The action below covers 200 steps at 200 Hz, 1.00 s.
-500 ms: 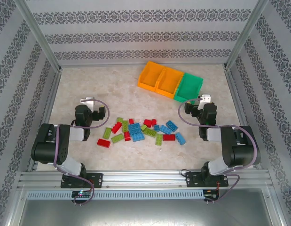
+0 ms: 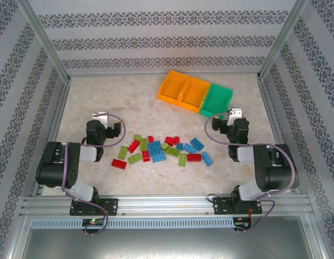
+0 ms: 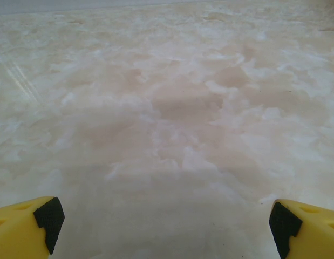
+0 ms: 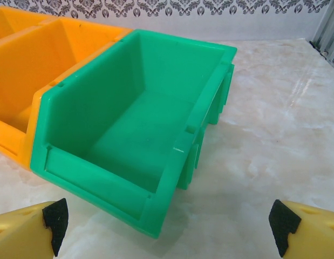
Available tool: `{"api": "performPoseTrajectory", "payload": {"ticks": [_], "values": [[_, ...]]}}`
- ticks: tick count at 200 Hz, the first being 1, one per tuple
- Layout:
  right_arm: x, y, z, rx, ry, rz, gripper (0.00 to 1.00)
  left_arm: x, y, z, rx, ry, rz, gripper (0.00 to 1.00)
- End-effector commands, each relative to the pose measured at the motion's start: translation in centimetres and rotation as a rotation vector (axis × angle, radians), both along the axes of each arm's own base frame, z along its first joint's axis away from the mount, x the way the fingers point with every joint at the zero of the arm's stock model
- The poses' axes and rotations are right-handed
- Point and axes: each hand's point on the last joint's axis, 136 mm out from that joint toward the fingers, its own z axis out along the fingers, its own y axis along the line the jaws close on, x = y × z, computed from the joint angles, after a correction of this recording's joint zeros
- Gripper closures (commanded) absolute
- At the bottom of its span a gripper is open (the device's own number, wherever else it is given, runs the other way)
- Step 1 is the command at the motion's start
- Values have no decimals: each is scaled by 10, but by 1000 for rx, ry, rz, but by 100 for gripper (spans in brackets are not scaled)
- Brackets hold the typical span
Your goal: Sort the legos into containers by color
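Observation:
My right gripper should first grip the green bin's side (image 2: 229, 101) and drag it to straighten the joined containers (image 2: 191, 93) nearer the legos, because they stand crooked and far from my left gripper.
Several red, lime green and light blue legos (image 2: 162, 149) lie scattered on the marble table between the two arms. Three joined containers stand at the back: two orange bins (image 2: 183, 90) and a green bin (image 2: 217, 100). My left gripper (image 2: 103, 128) hovers left of the pile, open; its wrist view has the yellow fingertips (image 3: 42, 221) wide apart over bare table, left gripper (image 3: 165, 229) holding nothing. My right gripper (image 2: 230, 124) sits just in front of the green bin (image 4: 140, 135), right gripper (image 4: 167, 226) open and holding nothing. The green bin and the orange bin (image 4: 48, 70) beside it look empty.
Metal frame posts and patterned walls enclose the table (image 2: 129, 102) on the left, right and back. Bare marble lies to the left of the bins and to the right of the green bin (image 4: 274, 124).

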Motion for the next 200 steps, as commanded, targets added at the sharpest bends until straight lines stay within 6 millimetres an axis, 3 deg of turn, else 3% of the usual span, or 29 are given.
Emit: {"api": "performPoseTrajectory", "payload": {"ticks": [1,58,81,100,115,155,200], "values": [[3,2,7,-4,-32,20,2,5,2,9,-18,-33,12,0],[3,2,8,2,-32,22,2,5,2,9,-18,-34,11,0],[7,-1,17,8,-30,9,3,6,1,11,-21,-23,6,0],[8,-19,28,32,106,-110,4,11,2,23,-24,41,16,0],[11,-16,40,55,188,-93,5,14,4,39,-77,149,61,0],[26,-16,36,121,494,-142,19,20,-33,70,-212,191,-20,0],[51,-15,12,210,644,-189,28,15,-55,63,-202,264,-6,0]]}}
